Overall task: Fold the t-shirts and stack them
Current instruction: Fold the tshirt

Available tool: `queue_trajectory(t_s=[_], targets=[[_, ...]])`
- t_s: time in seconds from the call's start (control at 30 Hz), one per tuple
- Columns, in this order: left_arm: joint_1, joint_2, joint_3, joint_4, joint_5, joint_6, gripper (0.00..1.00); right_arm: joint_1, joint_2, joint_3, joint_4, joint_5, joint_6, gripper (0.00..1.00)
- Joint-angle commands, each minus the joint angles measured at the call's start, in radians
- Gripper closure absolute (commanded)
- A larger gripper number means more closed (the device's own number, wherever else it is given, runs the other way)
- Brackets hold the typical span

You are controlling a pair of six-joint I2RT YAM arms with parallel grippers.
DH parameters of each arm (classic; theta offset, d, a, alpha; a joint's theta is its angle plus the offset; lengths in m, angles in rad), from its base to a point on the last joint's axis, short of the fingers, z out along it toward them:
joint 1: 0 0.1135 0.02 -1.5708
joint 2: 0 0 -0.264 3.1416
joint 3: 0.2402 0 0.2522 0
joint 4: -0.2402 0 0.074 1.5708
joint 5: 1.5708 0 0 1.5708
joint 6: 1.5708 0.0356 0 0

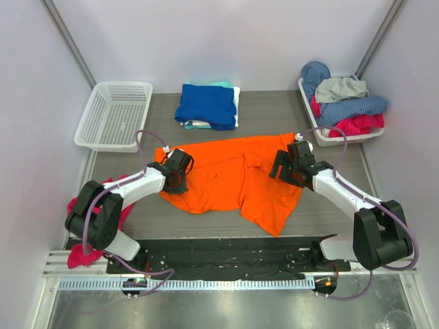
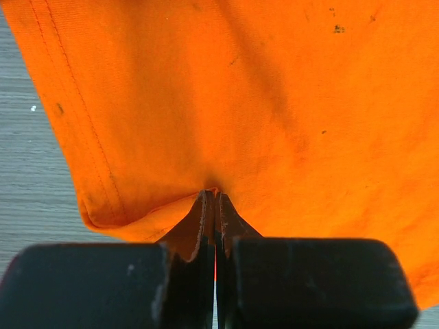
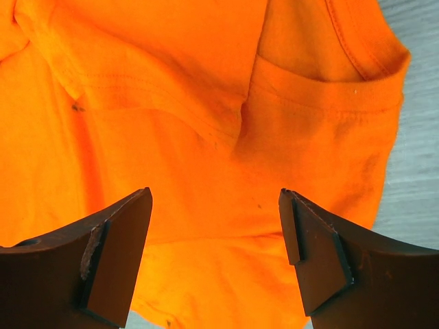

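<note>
My right gripper keeps going to the orange t-shirt's near corner (image 1: pixel 276 230) until it pinches that corner, because the corner lies free and my left gripper holds the t-shirt's hem (image 2: pixel 212 186).
An orange t-shirt (image 1: pixel 233 175) lies crumpled across the middle of the grey table. My left gripper (image 1: pixel 180 175) is at its left edge, shut on a pinch of the orange cloth (image 2: pixel 206 123) near the hem. My right gripper (image 1: pixel 287 168) hovers over the shirt's right part with its fingers (image 3: pixel 116 253) wide apart and nothing between them; the orange shirt (image 3: pixel 206 137) fills that view. A folded royal blue t-shirt (image 1: pixel 206 104) lies on pale teal and white folded ones (image 1: pixel 236 96) at the back centre.
A white mesh basket (image 1: pixel 114 114) stands at the back left. A white tray (image 1: pixel 322 130) at the back right holds a heap of blue, grey and pink clothes. A pink garment (image 1: pixel 84 253) hangs off the near left edge.
</note>
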Motion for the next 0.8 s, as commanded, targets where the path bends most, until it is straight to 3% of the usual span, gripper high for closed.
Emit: queue_trajectory(t_s=[0.0, 0.17, 0.3, 0.47, 0.6, 0.77], targets=[[-0.006, -0.047, 0.001, 0.004, -0.03, -0.008, 1.0, -0.003, -0.089, 0.028, -0.072, -0.022, -0.001, 0.17], [-0.006, -0.079, 0.004, -0.005, -0.028, -0.008, 1.0, 0.026, -0.213, 0.011, -0.239, 0.003, 0.078, 0.14], [-0.007, -0.09, 0.004, -0.004, -0.019, -0.009, 1.0, 0.135, -0.297, -0.005, -0.419, 0.101, 0.201, 0.1], [-0.01, -0.104, 0.001, 0.001, -0.005, -0.014, 1.0, 0.291, -0.385, -0.056, -0.55, 0.248, 0.486, 0.09], [-0.013, -0.115, -0.003, 0.005, 0.005, -0.006, 1.0, 0.39, -0.422, -0.114, -0.607, 0.299, 0.669, 0.14], [-0.015, -0.134, -0.012, 0.012, 0.022, 0.003, 1.0, 0.552, -0.347, -0.148, -0.615, 0.33, 0.826, 0.19]])
